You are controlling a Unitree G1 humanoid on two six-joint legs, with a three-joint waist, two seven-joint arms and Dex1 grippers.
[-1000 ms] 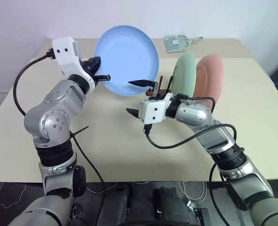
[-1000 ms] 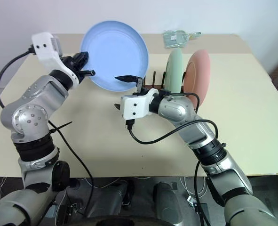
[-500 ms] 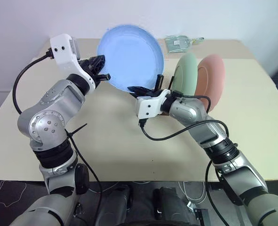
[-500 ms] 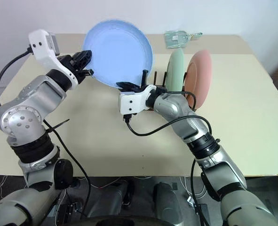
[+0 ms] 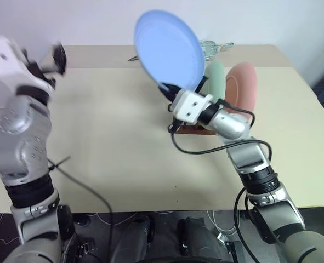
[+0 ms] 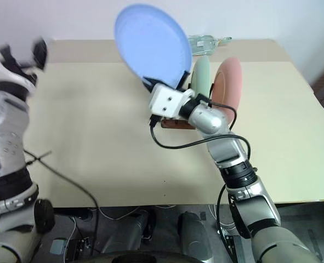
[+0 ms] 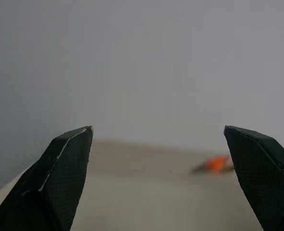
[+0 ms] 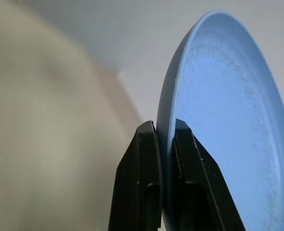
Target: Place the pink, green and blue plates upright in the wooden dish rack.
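Next, my right gripper turns the blue plate upright in line with the green plate before lowering it into the wooden dish rack (image 6: 176, 124), because the blue plate's broad side (image 5: 170, 50) slants across the dish rack's slots.
The light blue plate (image 5: 170, 52) is held up on edge above the table, just left of the rack. My right gripper (image 5: 170, 87) is shut on its lower rim, and in the right wrist view both fingers (image 8: 144, 159) pinch the plate's edge (image 8: 218, 96). The pale green plate (image 5: 215, 76) and the pink plate (image 5: 244, 87) stand upright side by side in the dark wooden dish rack (image 6: 175, 123), whose base is partly hidden by my right arm. My left gripper (image 5: 55, 57) is far off to the left, open and holding nothing, its fingertips (image 7: 72, 144) wide apart.
A clear dustpan (image 6: 205, 41) lies at the table's back edge behind the plates. A small orange object (image 7: 214, 163) lies on the table. The beige table (image 5: 112, 137) stretches wide between my arms. A black cable loops under my right wrist.
My left gripper let go of the blue plate, opened and swung away to the left. My right gripper shut on the plate's lower rim and raised it, turning it edge-on toward the rack.
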